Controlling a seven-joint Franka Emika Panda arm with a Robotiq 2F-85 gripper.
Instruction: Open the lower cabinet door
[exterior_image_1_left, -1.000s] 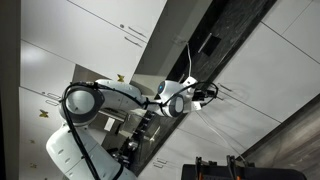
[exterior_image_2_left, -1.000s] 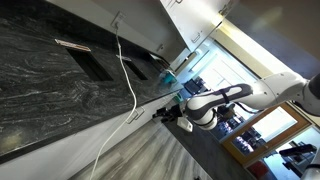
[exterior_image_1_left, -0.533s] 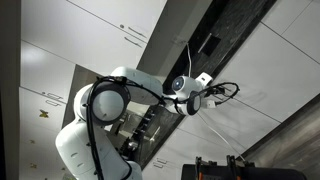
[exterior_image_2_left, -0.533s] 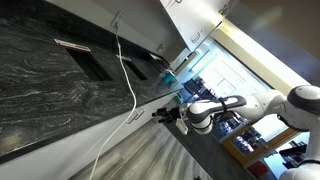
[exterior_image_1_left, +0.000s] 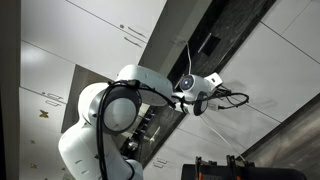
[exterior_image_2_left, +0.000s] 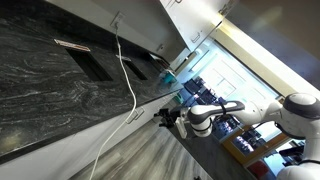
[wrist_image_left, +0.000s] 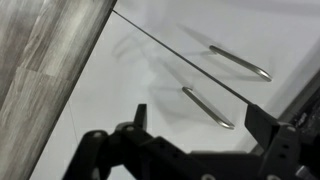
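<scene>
Next, I turn my gripper because the bar handle (wrist_image_left: 207, 107) slants from finger toward finger. Its fingers need to be on either side of the handle's long sides before I close them and pull the door.
In the wrist view the lower cabinet door (wrist_image_left: 120, 110) is a plain white panel with a slim bar handle (wrist_image_left: 208, 107). My gripper (wrist_image_left: 200, 128) is open and empty. Its two dark fingers stand either side of that handle, a short way in front of the door and not touching it. A thin seam separates a neighbouring white door with its own handle (wrist_image_left: 240, 62). In both exterior views the gripper (exterior_image_1_left: 207, 97) (exterior_image_2_left: 166, 117) hovers close to the white cabinet fronts (exterior_image_1_left: 262, 90) (exterior_image_2_left: 70, 150) below the dark speckled counter (exterior_image_2_left: 60, 95).
Grey wood-look floor (wrist_image_left: 40, 60) (exterior_image_2_left: 140, 155) borders the cabinet. A white cable (exterior_image_2_left: 125, 70) runs over the counter past dark rectangular openings. Upper white cabinets (exterior_image_1_left: 90, 40) are across the counter. Dark furniture (exterior_image_2_left: 250, 135) stands behind the arm.
The arm has stretched further out and the gripper has moved closer to the lower cabinet fronts. The gripper stays open and the door has not moved.
</scene>
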